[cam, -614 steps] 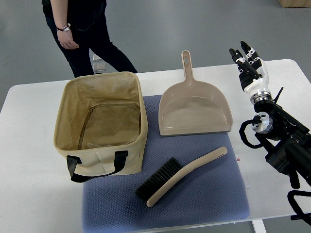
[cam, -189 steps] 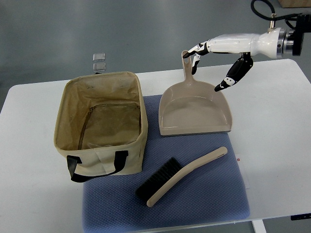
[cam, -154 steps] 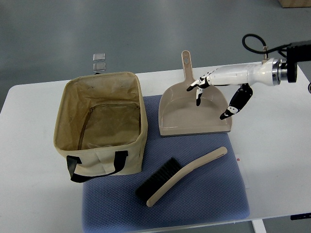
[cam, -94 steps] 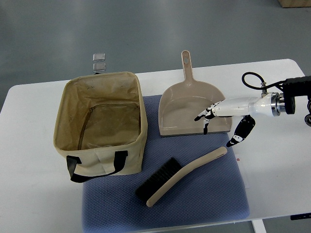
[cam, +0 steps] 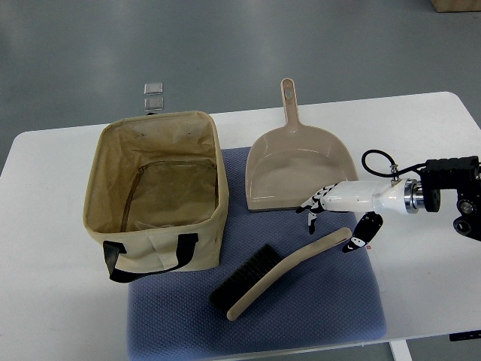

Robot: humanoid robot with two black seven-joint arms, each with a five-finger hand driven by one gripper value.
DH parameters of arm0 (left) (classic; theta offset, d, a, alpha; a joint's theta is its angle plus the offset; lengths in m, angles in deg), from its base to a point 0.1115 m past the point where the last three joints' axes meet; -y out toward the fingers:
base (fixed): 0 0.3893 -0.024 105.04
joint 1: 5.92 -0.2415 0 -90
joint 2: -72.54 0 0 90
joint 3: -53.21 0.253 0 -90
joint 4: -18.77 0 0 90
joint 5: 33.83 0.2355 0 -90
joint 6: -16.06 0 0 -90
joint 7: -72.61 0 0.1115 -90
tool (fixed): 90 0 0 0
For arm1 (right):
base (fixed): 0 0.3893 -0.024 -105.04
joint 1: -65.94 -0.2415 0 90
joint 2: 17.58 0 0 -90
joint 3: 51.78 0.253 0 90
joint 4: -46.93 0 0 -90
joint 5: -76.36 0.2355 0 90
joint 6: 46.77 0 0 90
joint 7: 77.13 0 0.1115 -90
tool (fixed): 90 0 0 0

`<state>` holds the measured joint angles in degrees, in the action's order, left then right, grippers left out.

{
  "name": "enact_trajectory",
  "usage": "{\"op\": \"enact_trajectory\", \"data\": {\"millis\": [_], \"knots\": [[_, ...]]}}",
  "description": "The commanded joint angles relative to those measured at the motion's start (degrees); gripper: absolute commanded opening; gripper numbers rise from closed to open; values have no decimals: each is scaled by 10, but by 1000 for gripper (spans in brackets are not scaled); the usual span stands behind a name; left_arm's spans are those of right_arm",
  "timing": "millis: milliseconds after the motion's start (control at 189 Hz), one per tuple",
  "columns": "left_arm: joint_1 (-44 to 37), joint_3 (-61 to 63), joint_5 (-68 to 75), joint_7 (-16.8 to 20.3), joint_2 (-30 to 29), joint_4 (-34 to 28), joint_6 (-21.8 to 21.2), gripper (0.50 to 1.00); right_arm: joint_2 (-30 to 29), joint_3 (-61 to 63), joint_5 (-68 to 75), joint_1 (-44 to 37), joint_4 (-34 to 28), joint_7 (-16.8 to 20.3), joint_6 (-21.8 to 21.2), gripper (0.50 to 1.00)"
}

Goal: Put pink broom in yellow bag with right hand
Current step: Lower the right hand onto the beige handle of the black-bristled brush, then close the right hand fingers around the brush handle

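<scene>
The yellow bag's bottom is shorter than the pink broom, so I expect the broom to lean its handle against the bag's rim when I lower it in.
The pink broom lies diagonally on the blue mat, with its black bristles at the lower left and its handle end at the upper right. The yellow bag stands open and empty on the left of the table. My right hand comes in from the right edge and hovers just above the broom's handle end. Its fingers are spread and its thumb hangs beside the handle tip. It holds nothing. The left arm is out of view.
A pink dustpan lies on the mat behind the broom, close to my right hand. The bag has a black handle at its front. The white table extends around the mat. Two small clear objects lie on the floor beyond the table.
My right hand has moved down from over the dustpan's handle, across the dustpan, to the broom's handle end. A person seen behind the table at first has gone. The broom has not moved.
</scene>
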<state>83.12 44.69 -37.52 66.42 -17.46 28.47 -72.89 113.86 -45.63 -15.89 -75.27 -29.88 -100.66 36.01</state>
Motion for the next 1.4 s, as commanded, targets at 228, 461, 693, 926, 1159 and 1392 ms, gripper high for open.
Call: {"op": "enact_trajectory", "data": {"millis": [228,461,693,926,1159,1392], "knots": [[0,0,0,0,0,1,0,1000,-24,6,-6,16,1,27,10,928],[0,0,0,0,0,0,0,1000,-36,14,-7,28,3,38,10,926],[0,0,0,0,0,1,0,1000,-50,14,-11,33,3,41,23,876],[0,0,0,-1,0,0,0,1000,-54,14,-15,35,7,41,24,803],[0,0,0,0,0,1,0,1000,-58,15,-16,35,9,40,24,705],[0,0,0,0,0,0,0,1000,-51,24,-16,35,9,35,26,513]]}}
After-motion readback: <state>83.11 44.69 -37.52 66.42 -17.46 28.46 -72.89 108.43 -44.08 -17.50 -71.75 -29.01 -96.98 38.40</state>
